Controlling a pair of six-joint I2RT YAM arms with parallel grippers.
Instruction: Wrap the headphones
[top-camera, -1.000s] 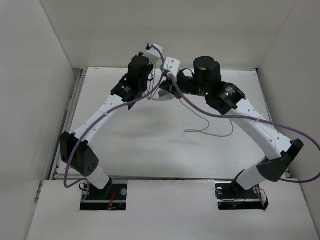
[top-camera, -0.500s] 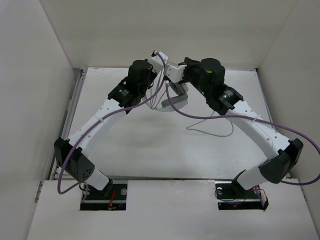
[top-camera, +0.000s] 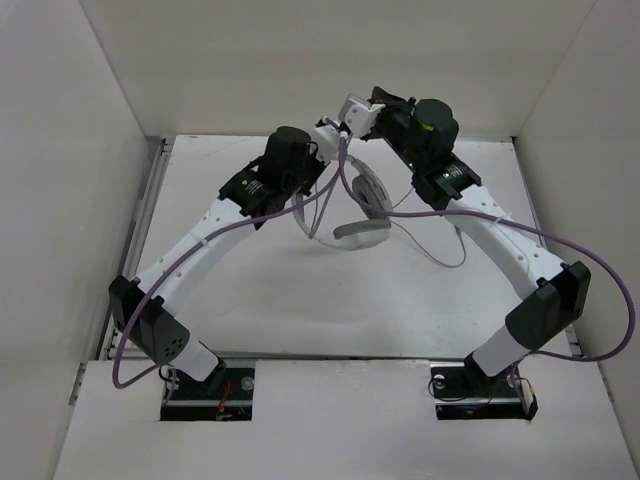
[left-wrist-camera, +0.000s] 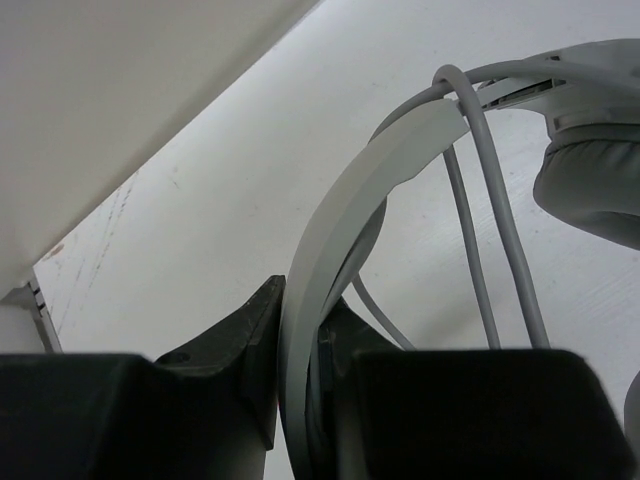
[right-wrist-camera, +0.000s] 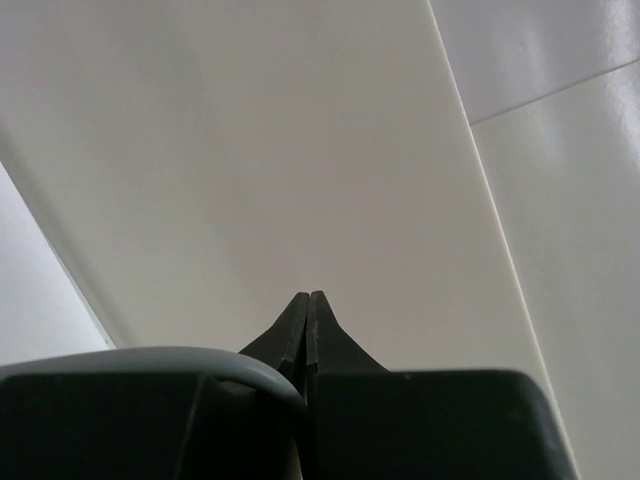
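I should continue to pull the grey cord, looped over the headband (left-wrist-camera: 455, 82) in my left gripper, behind the earcup with my right gripper and let go of it there.
The light grey headphones (top-camera: 366, 195) hang above the middle back of the table, one earcup (top-camera: 362, 231) lowest. My left gripper (top-camera: 322, 160) is shut on the headband (left-wrist-camera: 370, 180). In the left wrist view two strands of the thin grey cord (left-wrist-camera: 500, 230) loop over the headband beside an earcup (left-wrist-camera: 590, 190). My right gripper (top-camera: 350, 118) is raised just above and behind the headphones, its jaws pressed together (right-wrist-camera: 307, 295), with the grey cord (right-wrist-camera: 150, 362) running into their base. The rest of the cord (top-camera: 440, 255) trails down to the table under the right arm.
White walls close in the table (top-camera: 250, 280) at the back and on both sides. Thick purple cables (top-camera: 420, 215) run along both arms and sag near the headphones. The right wrist view faces the back wall (right-wrist-camera: 300, 150).
My right gripper has risen and swung back over the headphones with the cord. The headphones have turned and now hang lower. The loose cord on the table has been drawn shorter.
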